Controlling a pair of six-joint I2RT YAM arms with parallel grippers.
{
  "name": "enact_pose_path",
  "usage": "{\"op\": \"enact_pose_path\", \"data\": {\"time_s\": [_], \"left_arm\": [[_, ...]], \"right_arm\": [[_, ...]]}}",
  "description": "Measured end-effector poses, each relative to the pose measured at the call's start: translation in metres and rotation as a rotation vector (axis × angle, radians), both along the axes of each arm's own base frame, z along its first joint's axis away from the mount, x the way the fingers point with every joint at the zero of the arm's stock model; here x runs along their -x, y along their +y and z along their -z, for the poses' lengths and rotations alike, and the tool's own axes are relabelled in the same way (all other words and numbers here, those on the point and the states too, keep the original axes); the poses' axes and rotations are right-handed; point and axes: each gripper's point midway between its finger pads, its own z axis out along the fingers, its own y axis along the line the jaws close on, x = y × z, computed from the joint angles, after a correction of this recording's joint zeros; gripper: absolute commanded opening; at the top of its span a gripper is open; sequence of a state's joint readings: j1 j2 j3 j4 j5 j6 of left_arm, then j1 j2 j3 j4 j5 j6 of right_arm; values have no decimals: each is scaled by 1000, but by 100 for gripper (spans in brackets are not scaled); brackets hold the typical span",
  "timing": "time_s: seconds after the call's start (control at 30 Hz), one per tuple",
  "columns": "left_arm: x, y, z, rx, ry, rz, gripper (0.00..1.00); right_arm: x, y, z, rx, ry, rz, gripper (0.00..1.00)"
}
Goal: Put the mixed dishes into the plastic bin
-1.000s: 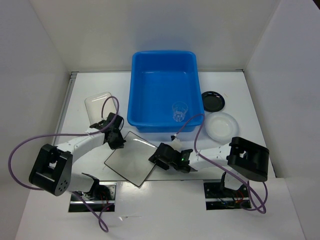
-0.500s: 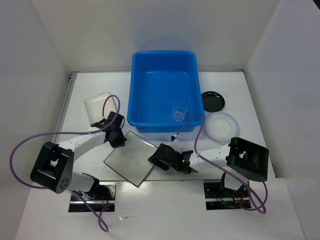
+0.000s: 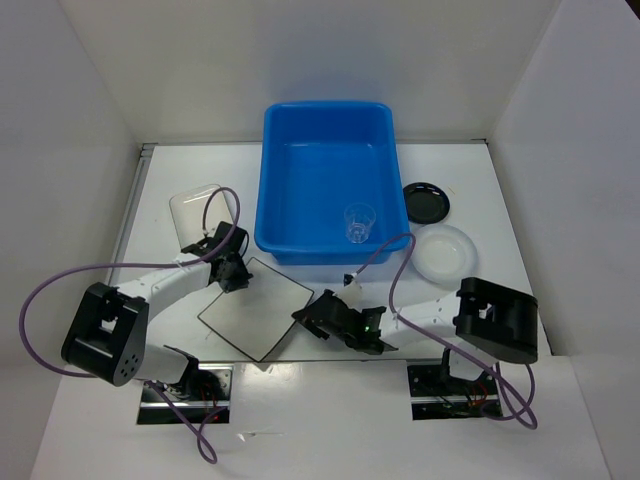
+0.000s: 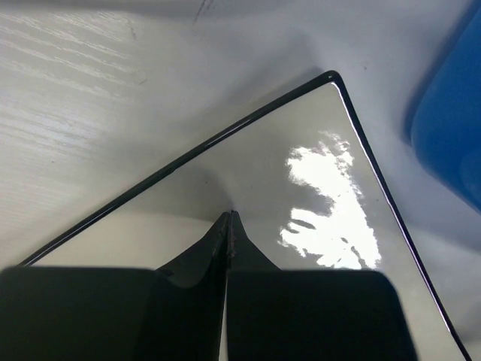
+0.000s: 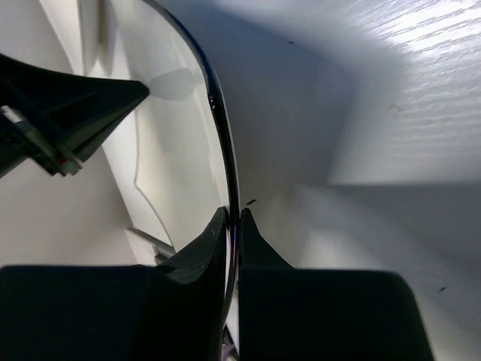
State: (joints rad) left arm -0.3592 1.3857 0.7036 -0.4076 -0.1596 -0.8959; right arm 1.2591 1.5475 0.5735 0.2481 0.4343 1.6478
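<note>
Next, I open my right gripper and take a deeper hold while my left gripper steadies the square plate's opposite edge point(image 3: 218, 296), because my right gripper is pinching just the square plate's rim point(image 5: 231, 180).
The flat square white plate with a thin dark rim point(image 3: 255, 310) lies in front of the blue plastic bin point(image 3: 268, 190). My right gripper point(image 3: 303, 318) is shut on the plate's right edge; the rim runs between the jaws point(image 5: 234, 214). My left gripper point(image 3: 237, 275) is shut, with its tips over the plate's surface point(image 4: 301, 188) just inside the far left edge point(image 4: 229, 216). The small clear cup point(image 3: 359, 222) stands inside the bin. The black round plate point(image 3: 426, 202) and the translucent round dish point(image 3: 444, 252) sit right of the bin. The white rounded-rectangle plate point(image 3: 195, 210) sits to its left.
White walls close in the table at the back and both sides. The bin's blue corner point(image 4: 451, 135) is close to the left gripper. Purple cables loop from both arms, one over the rounded-rectangle plate. The arm bases stand at the near edge.
The square plate has shifted a little to the left and away from the near edge, with the right gripper moving with it. The left gripper has stayed at the plate's far left edge.
</note>
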Motion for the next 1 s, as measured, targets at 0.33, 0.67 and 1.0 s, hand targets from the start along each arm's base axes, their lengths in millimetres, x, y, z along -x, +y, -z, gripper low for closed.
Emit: {"op": "enact_pose_path", "data": {"time_s": [0.33, 0.67, 1.0], "left_arm": [[-1, 9, 2, -46, -2, -21, 0], [13, 25, 10, -128, 59, -39, 0], [16, 18, 12, -113, 68, -17, 0]], "right_arm": [[0, -15, -20, -16, -27, 53, 0], [6, -45, -22, 2, -29, 78, 0], [6, -48, -22, 1, -29, 82, 0]]}}
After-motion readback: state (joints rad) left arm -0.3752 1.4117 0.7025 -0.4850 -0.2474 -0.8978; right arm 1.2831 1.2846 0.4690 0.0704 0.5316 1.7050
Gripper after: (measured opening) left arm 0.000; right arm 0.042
